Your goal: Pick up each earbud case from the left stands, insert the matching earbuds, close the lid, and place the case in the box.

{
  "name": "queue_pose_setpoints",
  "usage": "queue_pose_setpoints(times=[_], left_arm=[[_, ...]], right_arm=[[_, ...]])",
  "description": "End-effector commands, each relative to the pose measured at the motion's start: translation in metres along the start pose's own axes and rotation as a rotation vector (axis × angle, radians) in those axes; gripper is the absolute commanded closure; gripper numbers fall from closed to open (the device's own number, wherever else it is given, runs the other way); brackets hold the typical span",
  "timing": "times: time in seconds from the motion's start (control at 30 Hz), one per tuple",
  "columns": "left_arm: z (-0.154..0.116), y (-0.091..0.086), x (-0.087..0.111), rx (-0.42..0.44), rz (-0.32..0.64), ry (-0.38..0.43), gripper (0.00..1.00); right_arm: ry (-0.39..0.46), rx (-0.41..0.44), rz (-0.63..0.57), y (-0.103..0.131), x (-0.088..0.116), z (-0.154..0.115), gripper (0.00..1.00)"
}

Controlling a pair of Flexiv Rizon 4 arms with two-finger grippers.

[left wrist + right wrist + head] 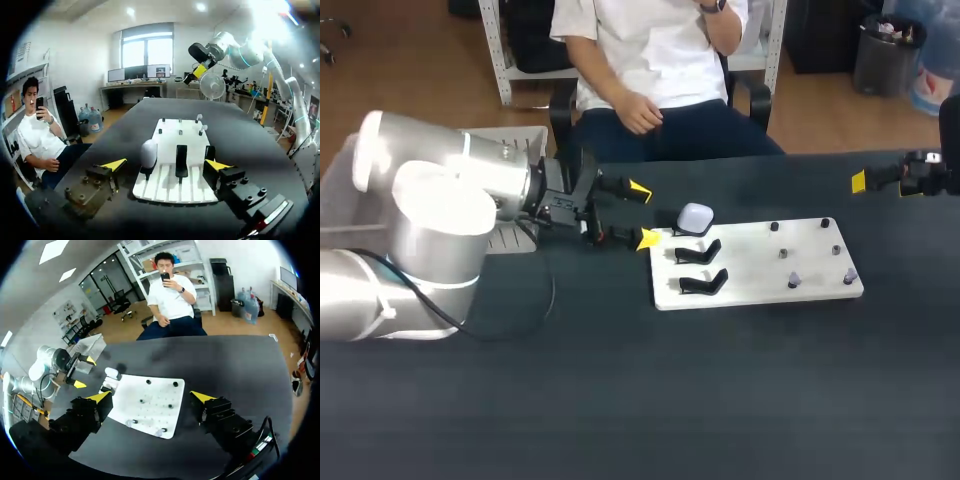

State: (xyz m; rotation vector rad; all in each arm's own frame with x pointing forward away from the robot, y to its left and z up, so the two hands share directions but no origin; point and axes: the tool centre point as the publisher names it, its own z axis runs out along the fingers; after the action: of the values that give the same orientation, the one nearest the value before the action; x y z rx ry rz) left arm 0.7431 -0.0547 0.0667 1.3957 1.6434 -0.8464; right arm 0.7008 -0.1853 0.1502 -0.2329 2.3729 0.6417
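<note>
Earbuds (794, 280) are sitting on the pegs. I will therefore expect the shut white earbud case (695, 218) to have empty wells hidden under a lid that swings open.
A white earbud case (695, 217) sits on the farthest of three black stands at the left end of a white board (760, 262). The other two stands (700, 268) are bare. Small earbuds (794, 281) rest on pegs at the board's right end. My left gripper (643, 214) hovers open just left of the case, level with it. In the left wrist view the case (148, 153) stands ahead of my left gripper (166, 164), nearer one finger. My right gripper (861, 182) hangs open at the far right, apart from the board. The right wrist view has the board (150, 405) ahead of my right gripper (150, 396).
A pale bin (520, 135) stands at the table's left edge, partly hidden behind my left arm. Dark table surface (650, 390) stretches in front of the board.
</note>
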Motion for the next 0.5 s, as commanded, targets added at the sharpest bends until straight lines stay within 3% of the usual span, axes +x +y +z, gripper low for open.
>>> queue_pose_setpoints(times=[0.03, 0.5], left_arm=[[0.023, 0.016, 0.001, 0.020, -0.013, 0.012, 0.00], [0.054, 0.022, 0.005, 0.039, -0.045, 0.036, 0.00]], right_arm=[[0.000, 0.001, -0.001, 0.000, 0.000, 0.000, 0.00], [0.000, 0.001, -0.001, 0.000, 0.000, 0.000, 0.00]])
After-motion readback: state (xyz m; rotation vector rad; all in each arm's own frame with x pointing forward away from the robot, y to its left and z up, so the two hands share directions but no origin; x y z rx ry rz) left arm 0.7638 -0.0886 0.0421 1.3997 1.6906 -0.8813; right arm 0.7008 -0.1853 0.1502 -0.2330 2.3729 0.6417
